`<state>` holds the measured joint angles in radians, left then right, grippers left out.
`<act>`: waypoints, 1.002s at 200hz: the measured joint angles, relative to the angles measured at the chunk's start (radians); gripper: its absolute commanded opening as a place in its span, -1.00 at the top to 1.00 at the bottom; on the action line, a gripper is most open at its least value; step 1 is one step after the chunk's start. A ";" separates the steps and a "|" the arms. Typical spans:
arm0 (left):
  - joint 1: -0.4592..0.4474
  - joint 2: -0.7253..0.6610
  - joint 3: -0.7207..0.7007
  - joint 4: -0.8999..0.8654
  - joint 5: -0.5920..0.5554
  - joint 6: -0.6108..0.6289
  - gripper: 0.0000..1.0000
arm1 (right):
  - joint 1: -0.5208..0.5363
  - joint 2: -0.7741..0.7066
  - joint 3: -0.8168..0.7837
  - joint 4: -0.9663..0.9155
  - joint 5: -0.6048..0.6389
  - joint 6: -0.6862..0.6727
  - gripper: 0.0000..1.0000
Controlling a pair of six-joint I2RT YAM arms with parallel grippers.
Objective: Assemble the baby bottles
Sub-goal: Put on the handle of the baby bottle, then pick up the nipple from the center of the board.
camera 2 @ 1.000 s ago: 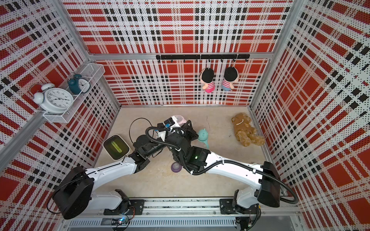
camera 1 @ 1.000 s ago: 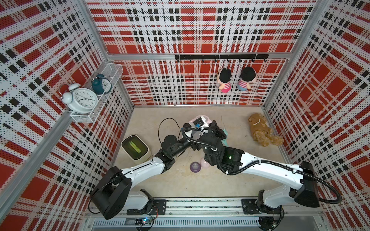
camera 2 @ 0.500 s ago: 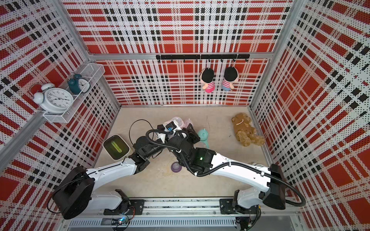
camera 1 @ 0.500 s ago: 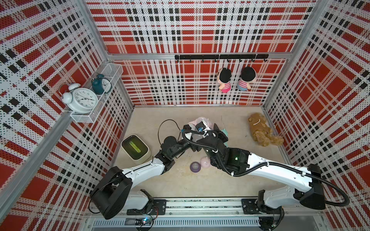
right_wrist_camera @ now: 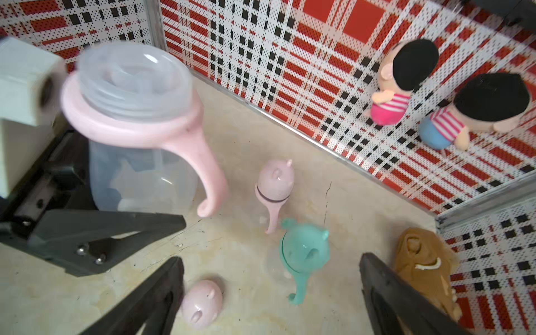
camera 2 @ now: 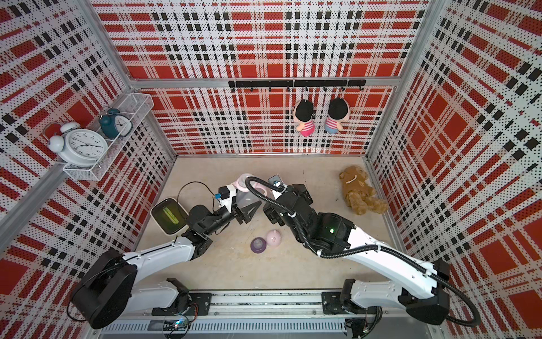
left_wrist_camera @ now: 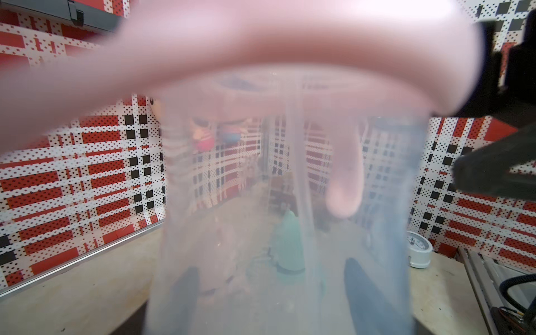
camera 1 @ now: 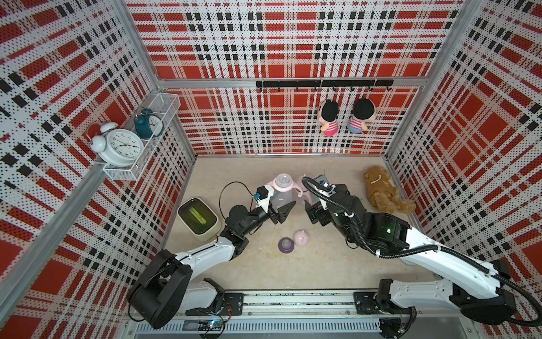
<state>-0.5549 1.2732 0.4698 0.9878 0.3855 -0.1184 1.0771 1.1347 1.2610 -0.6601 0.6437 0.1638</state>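
Note:
The pink handle ring sits below the held bottle's open neck (camera 1: 282, 179), so the robot's right gripper keeps going to the purple nipple collar (camera 1: 286, 244) and closes around it.
My left gripper (camera 1: 278, 212) is shut on a clear baby bottle (camera 1: 282, 192) and holds it upright above the floor. A pink handle ring (right_wrist_camera: 136, 127) sits round the bottle's open threaded neck. In the left wrist view the bottle (left_wrist_camera: 284, 203) fills the frame, with both fingers (left_wrist_camera: 185, 290) showing through it. My right gripper (right_wrist_camera: 269, 304) stands open and empty just right of that bottle. On the floor lie a loose pink dome cap (camera 1: 300, 237) and a purple nipple collar (camera 1: 285, 245). A capped pink bottle (right_wrist_camera: 274, 185) and a capped teal bottle (right_wrist_camera: 303, 249) stand beyond, the teal one hidden under my right arm in both top views.
A cream box with a green window (camera 1: 199, 218) stands by the left wall. A brown teddy (camera 1: 384, 190) lies at the right wall. Two dolls (camera 1: 330, 117) hang on the back wall, and alarm clocks (camera 1: 120, 146) fill a wire shelf at left.
My right gripper has opened and drawn back to the right, off the bottle's top. The left gripper still holds the bottle in about the same place.

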 measured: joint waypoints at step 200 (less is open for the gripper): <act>0.085 -0.292 -0.126 -0.072 -0.193 -0.045 1.00 | -0.006 0.344 -0.403 0.280 -0.492 0.000 -0.78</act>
<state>-0.4694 0.9810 0.3443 0.9154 0.1928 -0.1638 1.0714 1.4784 0.8577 -0.3798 0.1520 0.1638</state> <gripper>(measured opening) 0.800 0.896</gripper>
